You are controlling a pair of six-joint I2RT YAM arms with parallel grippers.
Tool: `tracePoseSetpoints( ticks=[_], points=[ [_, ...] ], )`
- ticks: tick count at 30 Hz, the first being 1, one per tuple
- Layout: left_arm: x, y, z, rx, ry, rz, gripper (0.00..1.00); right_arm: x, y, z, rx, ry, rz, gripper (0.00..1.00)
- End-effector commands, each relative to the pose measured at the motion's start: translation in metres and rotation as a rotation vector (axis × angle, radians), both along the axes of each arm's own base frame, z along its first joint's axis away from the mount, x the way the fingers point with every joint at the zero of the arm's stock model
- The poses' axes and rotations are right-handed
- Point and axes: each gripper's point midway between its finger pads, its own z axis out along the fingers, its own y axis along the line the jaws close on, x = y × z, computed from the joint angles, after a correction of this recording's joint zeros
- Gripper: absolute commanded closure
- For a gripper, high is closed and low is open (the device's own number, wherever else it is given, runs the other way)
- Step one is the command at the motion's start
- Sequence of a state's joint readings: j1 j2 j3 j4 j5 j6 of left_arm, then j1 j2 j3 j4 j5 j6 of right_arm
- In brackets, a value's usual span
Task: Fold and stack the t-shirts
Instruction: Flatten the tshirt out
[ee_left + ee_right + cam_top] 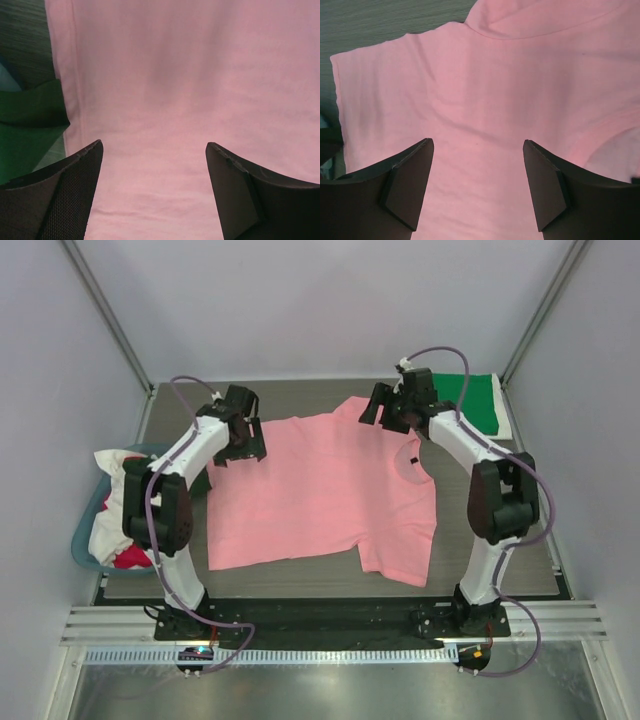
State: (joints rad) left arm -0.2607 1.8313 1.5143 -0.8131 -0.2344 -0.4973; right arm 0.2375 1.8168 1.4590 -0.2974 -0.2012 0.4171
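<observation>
The salmon-pink t-shirt is lying at a slant with its hem [68,123] against the green cloth. My grippers should slide the t-shirt clear first, and then my left gripper should take the near hem corner [212,565].
A salmon-pink t-shirt [320,490] lies spread flat in the middle of the table, its dark neck label [411,459] to the right. My left gripper [241,445] is open and empty over the shirt's far left corner; pink cloth [175,90] fills the gap between its fingers [155,150]. My right gripper [385,410] is open and empty over the far sleeve [395,85], well above the cloth [477,145]. A bright green t-shirt [470,400] lies folded at the back right. White and red shirts [112,530] sit heaped in the tub on the left.
The teal plastic tub [84,530] stands on the table, at its left edge. Grey walls and metal posts enclose the table at the back and sides. A green shape [22,140] that I cannot identify shows at the left edge of the left wrist view.
</observation>
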Motion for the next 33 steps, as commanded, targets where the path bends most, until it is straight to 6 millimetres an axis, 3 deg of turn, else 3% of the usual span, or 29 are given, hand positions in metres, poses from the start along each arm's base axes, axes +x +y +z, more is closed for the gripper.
tracePoseSetpoints(
  ticks=[1, 2, 4, 6, 7, 9, 10, 12, 13, 15, 18, 22, 26, 30, 33],
  points=[
    [0.004, -0.004, 0.001, -0.019, -0.025, 0.014, 0.16, 0.025, 0.029, 0.008, 0.134, -0.005, 0.056, 0.22],
    [0.004, -0.004, -0.005, -0.014, -0.014, 0.015, 0.16, 0.032, 0.033, 0.007, 0.146, -0.004, 0.063, 0.22],
    [0.005, -0.001, -0.011, 0.011, -0.002, 0.012, 0.16, 0.040, 0.037, -0.017, 0.149, 0.039, 0.071, 0.22],
    [0.008, 0.003, -0.022, 0.040, 0.022, 0.010, 0.16, 0.051, 0.039, -0.020, 0.160, 0.041, 0.065, 0.23],
    [0.010, 0.004, -0.024, 0.049, 0.025, 0.008, 0.16, 0.056, 0.039, -0.036, 0.161, 0.070, 0.057, 0.23],
    [0.013, 0.003, -0.031, 0.060, 0.042, 0.008, 0.16, 0.070, 0.040, -0.032, 0.207, 0.072, 0.044, 0.22],
    [0.014, 0.005, -0.033, 0.064, 0.044, 0.012, 0.16, 0.075, 0.040, -0.045, 0.214, 0.096, 0.036, 0.22],
    [0.015, 0.003, -0.035, 0.062, 0.046, 0.016, 0.16, 0.091, 0.042, -0.039, 0.223, 0.068, 0.031, 0.23],
    [0.015, 0.002, -0.037, 0.056, 0.049, 0.021, 0.16, 0.096, 0.042, -0.057, 0.214, 0.093, 0.025, 0.23],
    [0.014, -0.001, -0.038, 0.038, 0.053, 0.021, 0.16, 0.110, 0.042, -0.056, 0.213, 0.073, 0.023, 0.23],
    [0.008, -0.001, -0.036, 0.025, 0.057, 0.028, 0.17, 0.121, 0.037, -0.079, 0.207, 0.104, -0.001, 0.24],
    [-0.008, 0.004, -0.032, 0.026, 0.059, 0.033, 0.17, 0.129, 0.001, -0.102, 0.173, 0.134, -0.105, 0.24],
    [-0.019, 0.002, -0.023, 0.002, 0.039, 0.031, 0.17, 0.122, -0.037, -0.122, 0.102, 0.169, -0.210, 0.25],
    [-0.029, -0.003, -0.013, -0.004, 0.018, 0.017, 0.17, 0.111, -0.076, -0.128, -0.009, 0.190, -0.313, 0.25],
    [-0.035, -0.007, -0.010, -0.006, 0.012, 0.011, 0.17, 0.107, -0.081, -0.122, -0.019, 0.184, -0.304, 0.25]
  ],
)
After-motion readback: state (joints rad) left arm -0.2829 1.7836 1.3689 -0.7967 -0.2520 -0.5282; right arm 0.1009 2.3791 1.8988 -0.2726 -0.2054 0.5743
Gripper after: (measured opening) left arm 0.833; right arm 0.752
